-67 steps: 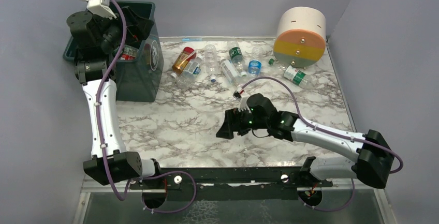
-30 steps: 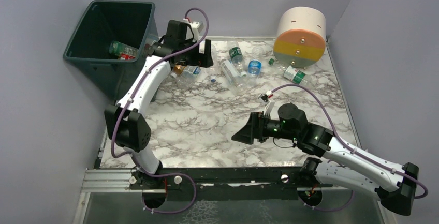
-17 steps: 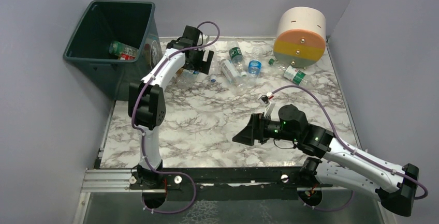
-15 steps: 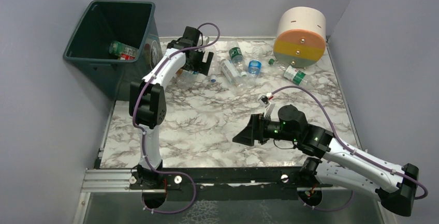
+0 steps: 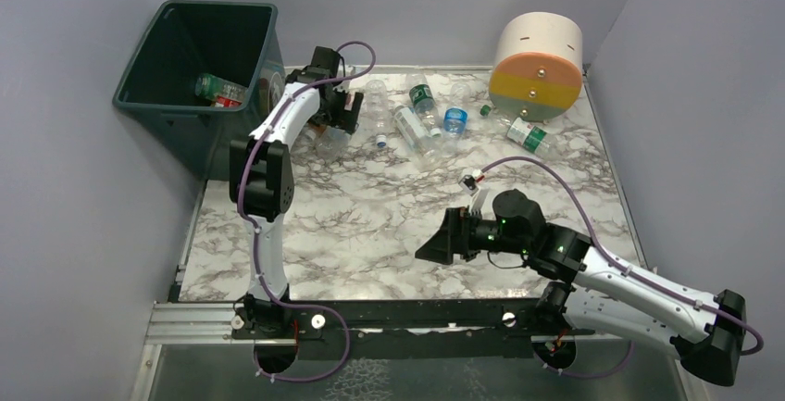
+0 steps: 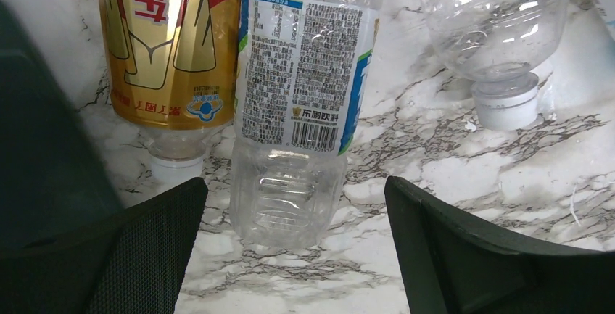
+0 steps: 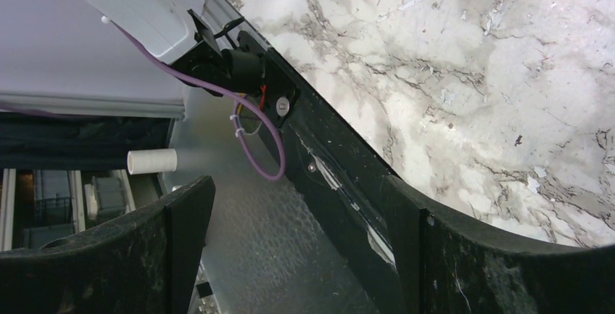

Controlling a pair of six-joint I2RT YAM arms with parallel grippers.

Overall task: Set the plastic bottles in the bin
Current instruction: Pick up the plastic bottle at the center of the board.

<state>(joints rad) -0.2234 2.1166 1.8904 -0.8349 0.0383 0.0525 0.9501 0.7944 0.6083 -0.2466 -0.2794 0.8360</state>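
The clear bottle's base (image 6: 285, 209) sticks out past the gold bottle (image 6: 170, 60) and lies below the gap between my open fingers, so my left gripper should keep going down until they are on both sides of it, then close.
My left gripper (image 5: 335, 114) is open and hovers low over bottles lying beside the bin (image 5: 148, 49), a dark green tub at the far left. In the left wrist view its gripper (image 6: 297, 256) is open, and its fingers (image 6: 145, 249) are still above the base of a clear bottle (image 6: 304, 96) with a white and blue label, without touching it. A gold bottle (image 6: 170, 46) lies against that bottle's left side. Another clear bottle (image 6: 493, 24) lies to the right. Bottles (image 5: 218, 91) lie inside the bin. My right gripper (image 5: 435, 248) is open and empty over the table; the right wrist view (image 7: 297, 256) shows nothing between its jaws.
Several more bottles (image 5: 421, 109) lie along the back of the marble table (image 5: 370, 206); one with a green label (image 5: 528, 132) lies by the big cream, orange and yellow cylinder (image 5: 539, 63) at the back right. Grey walls close three sides. The black base rail (image 7: 341, 183) runs along the near edge.
My left arm has swung from over the bin to the bottles beside it, then shifted slightly left. My right arm has drawn back toward the near edge.
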